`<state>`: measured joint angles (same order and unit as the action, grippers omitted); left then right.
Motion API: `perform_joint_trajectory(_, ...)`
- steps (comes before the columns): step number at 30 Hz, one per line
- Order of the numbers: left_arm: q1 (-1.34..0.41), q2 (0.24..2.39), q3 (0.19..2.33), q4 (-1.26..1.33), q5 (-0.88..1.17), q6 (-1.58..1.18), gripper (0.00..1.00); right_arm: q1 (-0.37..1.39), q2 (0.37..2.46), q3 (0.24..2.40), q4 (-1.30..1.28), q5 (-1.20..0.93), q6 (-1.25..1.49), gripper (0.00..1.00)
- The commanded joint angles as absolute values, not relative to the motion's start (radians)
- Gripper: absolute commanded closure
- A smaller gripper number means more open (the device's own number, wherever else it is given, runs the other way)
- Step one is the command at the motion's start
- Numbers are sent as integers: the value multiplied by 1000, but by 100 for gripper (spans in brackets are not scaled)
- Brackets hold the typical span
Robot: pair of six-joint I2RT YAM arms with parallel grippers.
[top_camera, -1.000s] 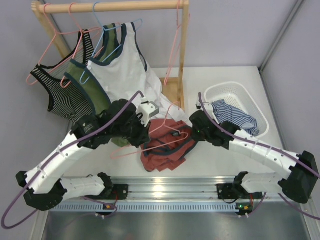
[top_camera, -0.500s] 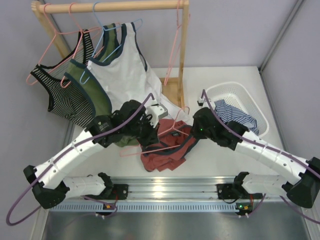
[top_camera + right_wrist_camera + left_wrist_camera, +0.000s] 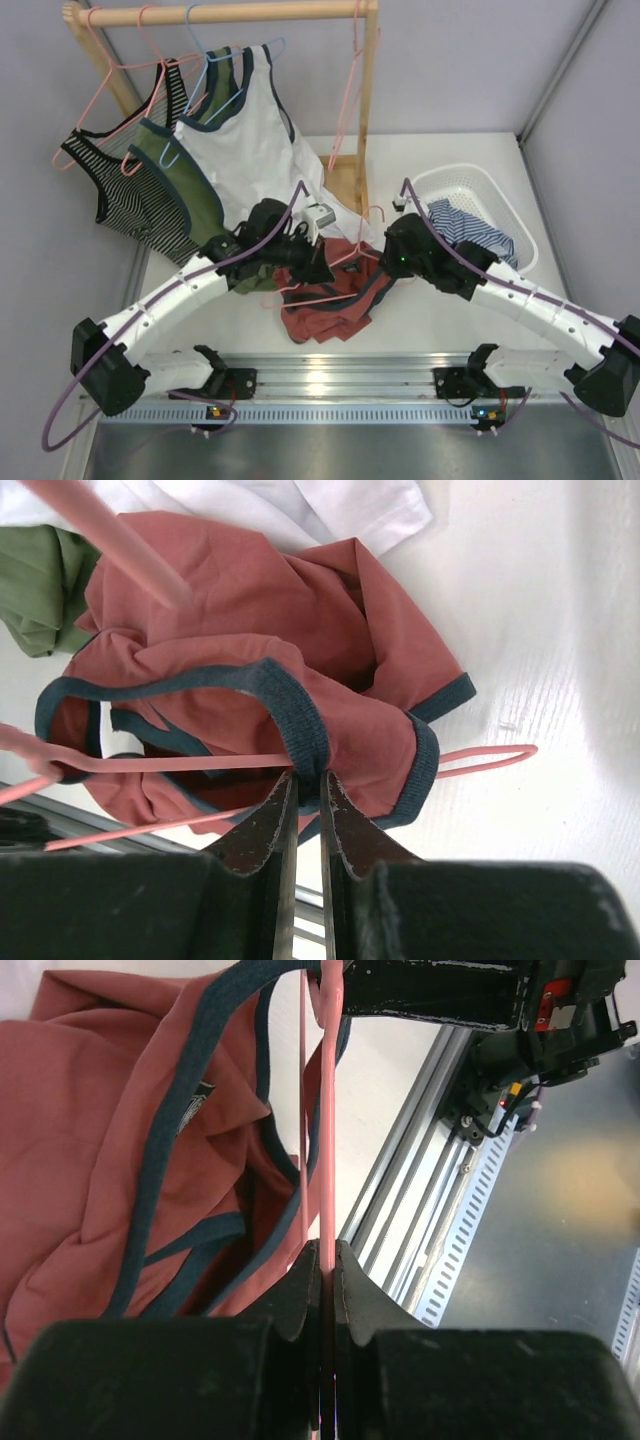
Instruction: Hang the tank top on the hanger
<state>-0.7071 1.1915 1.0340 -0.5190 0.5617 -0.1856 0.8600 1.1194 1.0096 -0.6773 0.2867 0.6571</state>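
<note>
The hanger's end pokes through this strap but my left gripper holds the hanger, so my right gripper should grab the hanger's hook to free my left gripper.
The rust-red tank top with navy trim lies crumpled on the white table between my arms. The pink wire hanger lies over and partly inside it. My left gripper is shut on the hanger's wire, which runs straight out from between the jaws. My right gripper is shut on a navy-trimmed strap of the tank top and holds it lifted above the heap. One end of the hanger sticks out past the cloth on the table.
A wooden rack at the back holds a striped, an olive-green and a white tank top, plus a bare pink hanger. A white basket with striped cloth stands at the right. The metal rail runs along the near edge.
My left gripper has moved right and forward with the hanger, bringing it further over the tank top. My right gripper has risen slightly, holding the strap.
</note>
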Motion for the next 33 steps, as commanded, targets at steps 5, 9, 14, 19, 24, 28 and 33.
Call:
perform_joint_trajectory(5, -672, 1200, 924, -197, 744, -279, 100, 850, 1120, 1086, -643, 275, 641, 100)
perform_joint_trajectory(9, -647, 1206, 870, -100, 788, -321, 100, 850, 1126, 1092, -638, 268, 643, 100)
perform_joint_trajectory(14, -646, 1223, 830, -8, 822, -364, 100, 850, 1137, 1098, -638, 278, 643, 100)
perform_joint_trajectory(19, -646, 1239, 810, 49, 830, -388, 100, 850, 1138, 1095, -627, 268, 643, 99)
perform_joint_trajectory(24, -646, 1256, 795, 98, 833, -410, 100, 851, 1082, 1043, -559, 273, 614, 78)
perform_joint_trajectory(28, -646, 1284, 796, 113, 834, -422, 100, 856, 1009, 993, -477, 239, 558, 58)
perform_joint_trajectory(33, -646, 1307, 799, 140, 839, -437, 100, 865, 934, 968, -397, 218, 497, 48)
